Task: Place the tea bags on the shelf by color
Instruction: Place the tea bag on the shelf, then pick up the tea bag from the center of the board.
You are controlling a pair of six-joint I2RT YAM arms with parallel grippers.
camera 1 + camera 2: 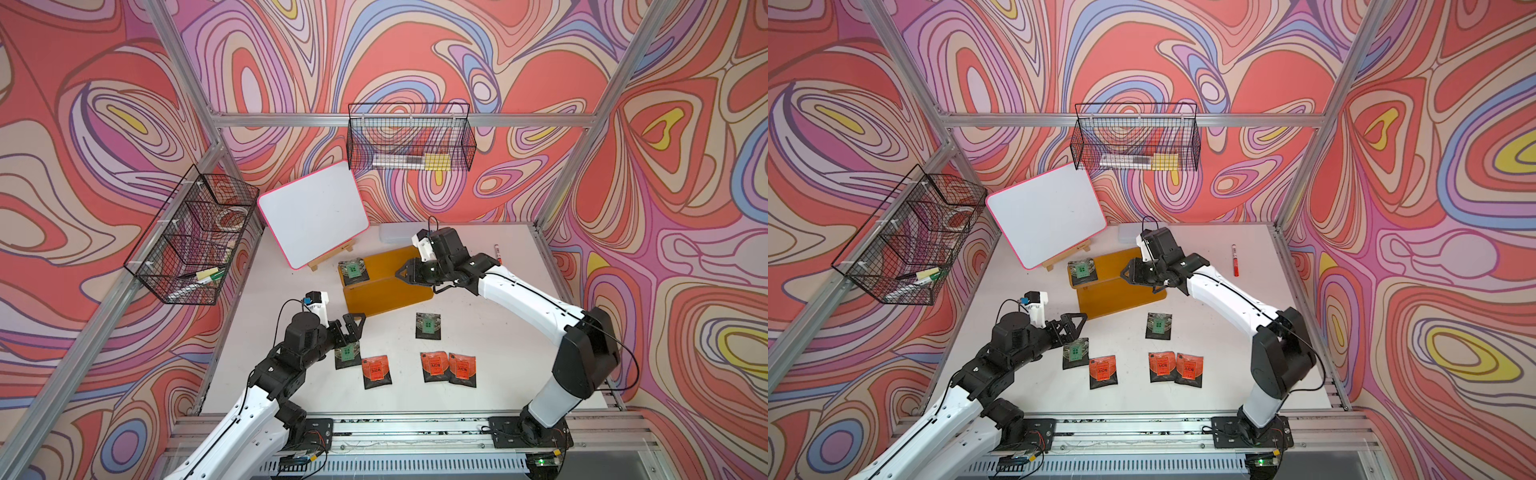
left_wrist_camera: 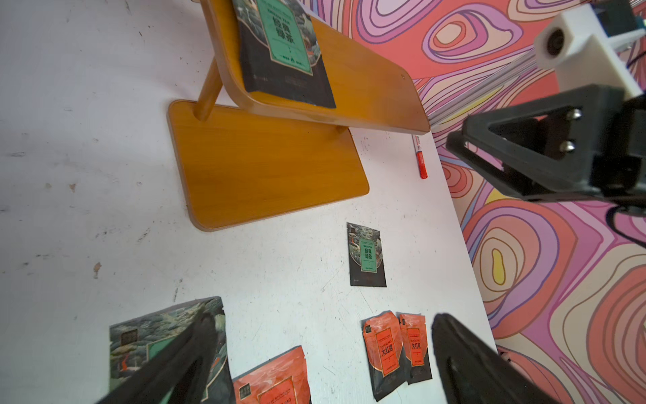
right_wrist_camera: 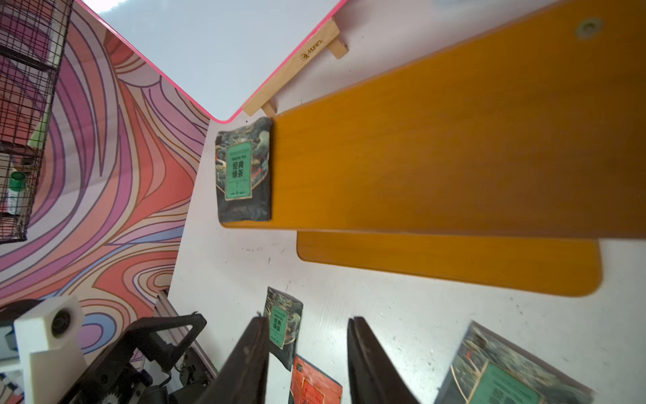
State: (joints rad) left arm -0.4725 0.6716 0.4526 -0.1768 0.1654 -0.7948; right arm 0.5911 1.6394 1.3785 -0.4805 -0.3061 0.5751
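The middle green tea bag (image 1: 428,325) is lying flat and free, so the robot's left gripper should hold one edge (image 1: 417,329) of it steady while the right gripper pinches the opposite edge.
The mustard-yellow shelf (image 1: 388,297) (image 1: 1117,297) stands mid-table. One green tea bag (image 1: 353,270) (image 3: 243,171) lies on the left end of its upper board (image 3: 454,147). My right gripper (image 1: 401,272) (image 3: 306,321) hovers open over that board, nothing between its fingers. On the table lie two green tea bags (image 1: 428,326) (image 1: 347,355) and three orange-red ones (image 1: 377,371) (image 1: 434,365) (image 1: 462,370). My left gripper (image 1: 353,328) (image 2: 321,321) is wide open just above the near-left green bag (image 2: 164,342), holding nothing.
A pink-edged whiteboard (image 1: 311,216) on a wooden easel stands behind the shelf. A red marker (image 1: 497,253) lies at the back right, and a clear box (image 1: 395,232) sits by the back wall. Black wire baskets (image 1: 409,137) (image 1: 191,237) hang on the walls.
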